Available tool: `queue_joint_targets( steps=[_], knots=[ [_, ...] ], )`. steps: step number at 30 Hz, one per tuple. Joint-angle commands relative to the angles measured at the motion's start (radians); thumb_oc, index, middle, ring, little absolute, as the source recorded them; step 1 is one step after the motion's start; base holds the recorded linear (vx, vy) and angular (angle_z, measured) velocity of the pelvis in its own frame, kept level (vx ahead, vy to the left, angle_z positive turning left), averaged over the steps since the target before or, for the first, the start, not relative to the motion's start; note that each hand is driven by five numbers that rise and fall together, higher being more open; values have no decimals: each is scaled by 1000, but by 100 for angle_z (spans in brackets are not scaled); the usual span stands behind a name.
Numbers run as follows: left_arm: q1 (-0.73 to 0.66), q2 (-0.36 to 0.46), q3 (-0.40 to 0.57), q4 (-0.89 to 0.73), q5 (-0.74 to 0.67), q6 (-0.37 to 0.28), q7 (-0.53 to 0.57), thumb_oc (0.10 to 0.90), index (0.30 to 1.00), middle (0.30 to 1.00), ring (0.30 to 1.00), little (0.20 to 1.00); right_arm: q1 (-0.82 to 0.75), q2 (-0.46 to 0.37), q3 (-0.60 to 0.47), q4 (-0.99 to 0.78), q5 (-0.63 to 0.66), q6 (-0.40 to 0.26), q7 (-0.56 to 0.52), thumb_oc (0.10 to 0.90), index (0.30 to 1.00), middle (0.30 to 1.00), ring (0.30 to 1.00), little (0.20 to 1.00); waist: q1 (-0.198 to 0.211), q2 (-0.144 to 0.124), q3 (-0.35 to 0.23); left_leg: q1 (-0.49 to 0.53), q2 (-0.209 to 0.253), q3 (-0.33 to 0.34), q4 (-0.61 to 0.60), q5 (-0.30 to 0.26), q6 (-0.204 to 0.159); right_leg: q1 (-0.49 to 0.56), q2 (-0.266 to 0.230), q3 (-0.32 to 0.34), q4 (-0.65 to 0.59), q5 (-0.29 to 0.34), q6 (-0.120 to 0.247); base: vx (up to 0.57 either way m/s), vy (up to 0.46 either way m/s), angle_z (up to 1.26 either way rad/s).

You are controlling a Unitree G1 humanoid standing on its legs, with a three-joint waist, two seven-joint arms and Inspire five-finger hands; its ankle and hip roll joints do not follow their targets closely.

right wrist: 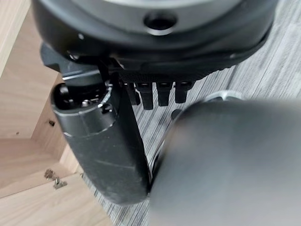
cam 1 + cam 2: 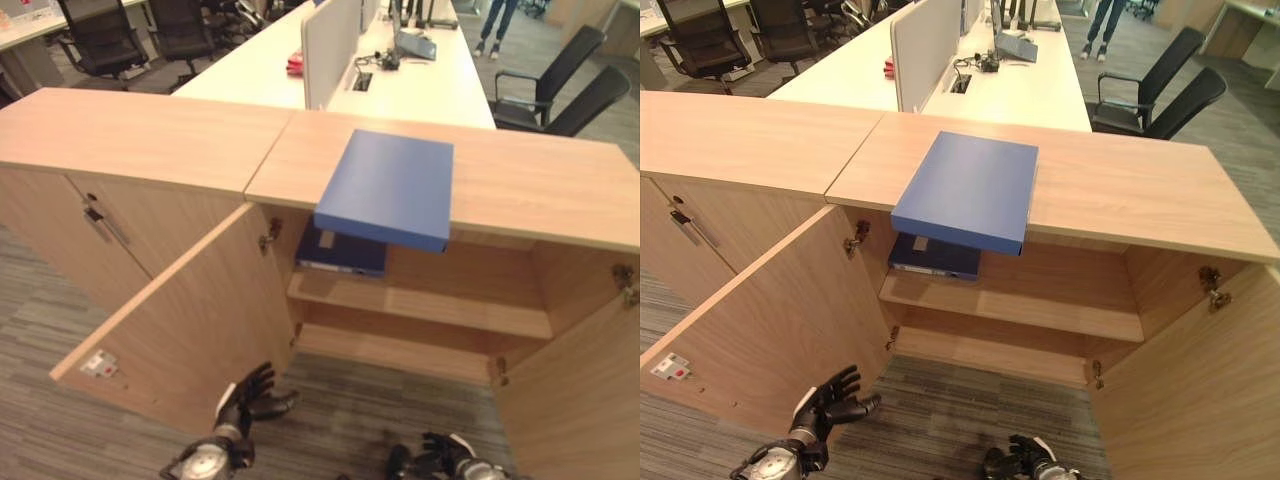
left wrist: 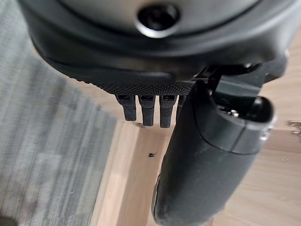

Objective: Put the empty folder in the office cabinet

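My gripper should expect a label hidden underneath, since the blue folder's top (image 2: 388, 185) is plain while the darker blue folder shows a white label.
A blue folder (image 2: 388, 188) lies flat on the wooden cabinet top (image 2: 540, 190), its near end overhanging the front edge above the open compartment. Inside, a darker blue folder (image 2: 340, 252) lies at the left of the upper shelf (image 2: 420, 305). Both cabinet doors stand open: the left door (image 2: 190, 320) and the right door (image 2: 580, 390). My left hand (image 2: 250, 395) hangs low beside the left door's lower edge, fingers spread and empty; its thumb (image 3: 207, 160) is straight. My right hand (image 2: 445, 455) hangs low over the carpet before the cabinet, relaxed and empty.
A closed cabinet (image 2: 100, 220) with a metal handle adjoins on the left. Behind stands a long white desk (image 2: 420, 90) with a divider panel. Black office chairs (image 2: 560, 95) are at the back right and back left. A person's legs (image 2: 497, 25) show far back.
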Motion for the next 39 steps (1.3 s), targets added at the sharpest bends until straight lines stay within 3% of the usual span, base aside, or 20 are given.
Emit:
queue_joint_targets(
  steps=[1, 3, 6, 11, 16, 23, 29, 39],
  knots=[
    [-21, 32, 51, -165, -18, -71, -13, 800, 900, 900, 900, 900, -11, -70, 22, 60, -17, 0, -17, 800, 900, 900, 900, 900, -7, -22, -10, -72, 72, -4, -32, 30, -107, 213, 44, -23, -358, 179, 31, 103, -178, -25],
    [-3, 45, 89, -307, 29, -91, 8, 800, 900, 900, 900, 900, -6, -67, 14, 62, -6, -5, -22, 800, 900, 900, 900, 900, 0, -26, -18, -72, 88, -7, -32, 28, -120, 229, 58, -30, -358, 159, 27, 75, -128, 7],
    [-6, 52, 122, -383, 89, -114, 44, 800, 900, 900, 900, 900, -1, -58, 16, 64, -2, -11, -29, 800, 900, 900, 900, 900, 5, -32, -22, -73, 93, -14, -32, 29, -126, 235, 66, -30, -358, 149, 23, 56, -85, 14],
    [-34, 61, 228, -542, 327, -158, 235, 800, 900, 900, 900, 900, 7, -19, 37, 105, -16, -12, -62, 800, 900, 900, 900, 900, 25, -38, -30, -52, 105, -26, -32, 20, -141, 266, 77, -44, -358, 121, 15, 71, -69, 5],
    [-68, 105, 320, -618, 645, -135, 449, 800, 900, 900, 900, 900, 12, 15, 44, 142, -23, -14, -94, 800, 900, 900, 900, 900, 34, -41, -41, -35, 111, -34, -32, 15, -152, 288, 84, -50, -358, 105, 12, 53, -36, 6],
    [-177, 168, 388, -705, 836, -124, 578, 800, 900, 900, 900, 900, 19, 41, 57, 186, -39, -12, -105, 800, 900, 900, 900, 900, 31, -48, -66, -17, 115, -29, -32, 4, -158, 303, 88, -44, -358, 96, 10, 31, -25, 3],
    [-273, 231, 348, -728, 924, -122, 582, 800, 900, 900, 900, 900, 15, 52, 76, 208, -60, -7, -107, 800, 900, 900, 900, 900, 23, -51, -82, -8, 114, -25, -32, -3, -159, 312, 90, -40, -358, 93, 8, 0, 0, 0],
    [-369, 359, 152, -712, 919, -176, 372, 800, 900, 900, 900, 900, 4, 35, 91, 201, -82, 5, -77, 800, 900, 900, 900, 900, -26, -38, -106, 2, 114, -2, -32, -16, -156, 309, 95, -13, -358, 99, 7, -8, 2, -8]
  ],
)
